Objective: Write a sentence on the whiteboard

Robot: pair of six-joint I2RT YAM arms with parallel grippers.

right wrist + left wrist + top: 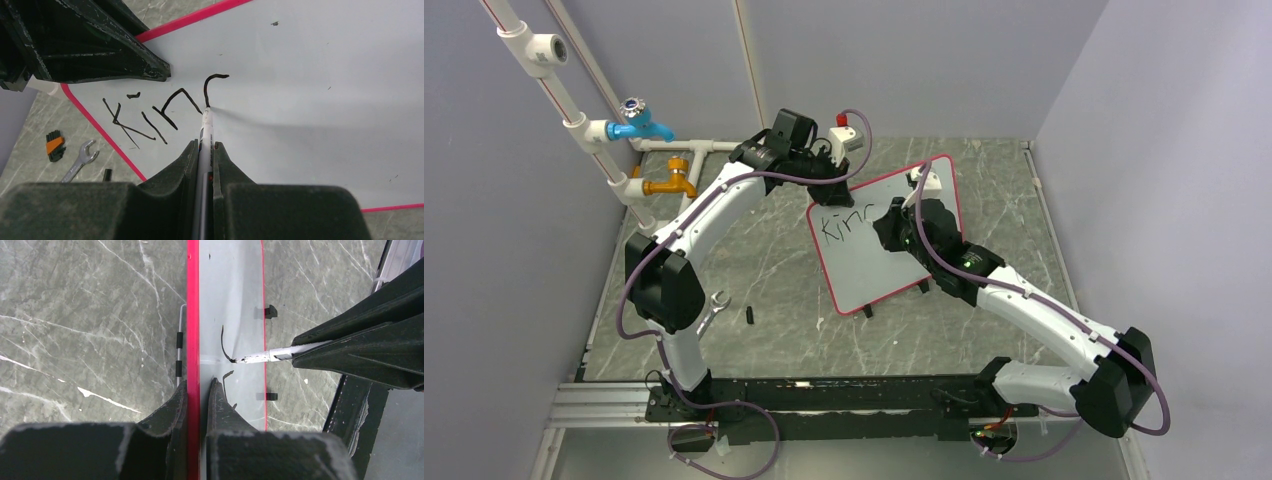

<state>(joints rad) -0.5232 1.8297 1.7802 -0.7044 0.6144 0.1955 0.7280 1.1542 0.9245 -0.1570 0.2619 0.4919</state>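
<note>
The open curve's lower end (pixel 207 106) is at the same height as the n's foot, so my right gripper should sweep the marker back upward to close the d's loop (pixel 227 76).
The whiteboard (pixel 864 270) stands tilted on the table, white with a red rim. My left gripper (pixel 839 185) is shut on its upper rim; in the left wrist view its tips (pixel 199 385) pinch the red edge of the whiteboard (pixel 235 290). My right gripper (pixel 894 222) is shut on a white marker (pixel 206 125), whose tip touches the whiteboard (pixel 325 90). The sentence (pixel 150 112) reads "Kin" plus a curved stroke that ends at the marker tip. The marker (pixel 260 357) also shows in the left wrist view.
A wrench (pixel 714 308) and a small black piece (pixel 750 314) lie left of the board. Pipes with a blue tap (pixel 639 125) and a yellow tap (pixel 674 183) stand at the back left. A white camera with a red top (pixel 849 135) sits on my left wrist.
</note>
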